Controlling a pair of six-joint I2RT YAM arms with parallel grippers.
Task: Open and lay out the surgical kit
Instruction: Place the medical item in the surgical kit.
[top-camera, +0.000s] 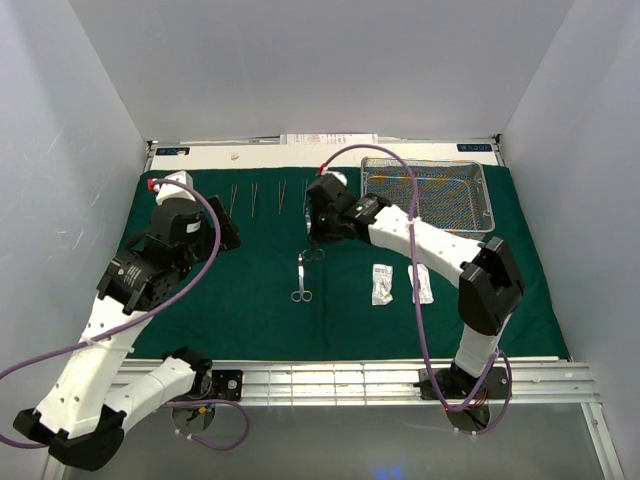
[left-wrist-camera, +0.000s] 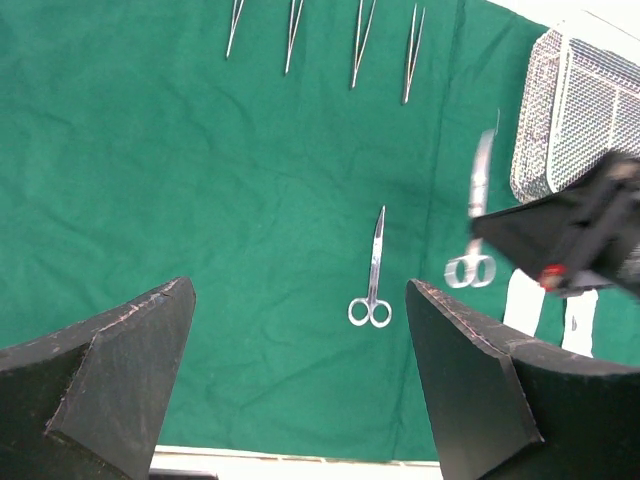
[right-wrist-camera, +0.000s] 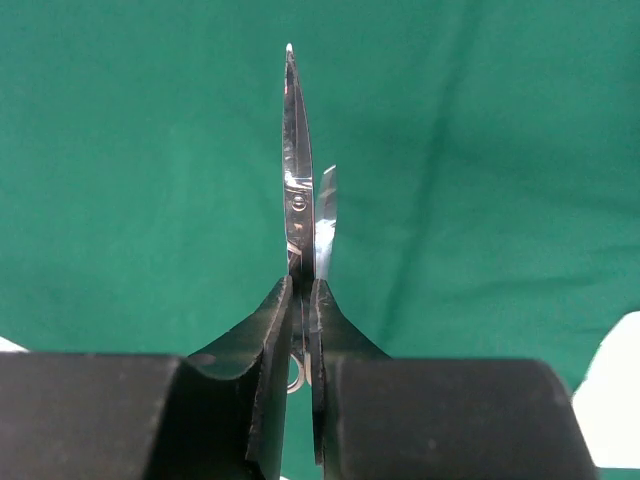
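Observation:
My right gripper is holding the scissors parallel to the lying pair (top-camera: 301, 279), so it should keep going past that pair to the open cloth (top-camera: 266, 284) and let go of the held scissors there.
The dark green cloth (top-camera: 250, 300) of the surgical kit lies spread flat. At its far right stands the silver mesh tray (top-camera: 470, 215). Several slim forceps (top-camera: 255, 198) lie in a row at the back. My right gripper (right-wrist-camera: 303, 300) is shut on a pair of scissors (right-wrist-camera: 297, 160), blades pointing away from the wrist, hanging just above the cloth mid-table (top-camera: 315, 250). Another pair of scissors (left-wrist-camera: 372, 270) lies flat on the cloth. Two white packets (top-camera: 382, 284) rest beside them on the right. My left gripper (left-wrist-camera: 298, 300) hovers open and empty over the cloth's left side.
A white strip with labels (top-camera: 300, 152) runs behind the cloth. White walls close in the left, right and back. A metal rail (top-camera: 350, 380) carries the arm bases along the near edge. The right arm's forearm (top-camera: 430, 245) crosses in front of the tray.

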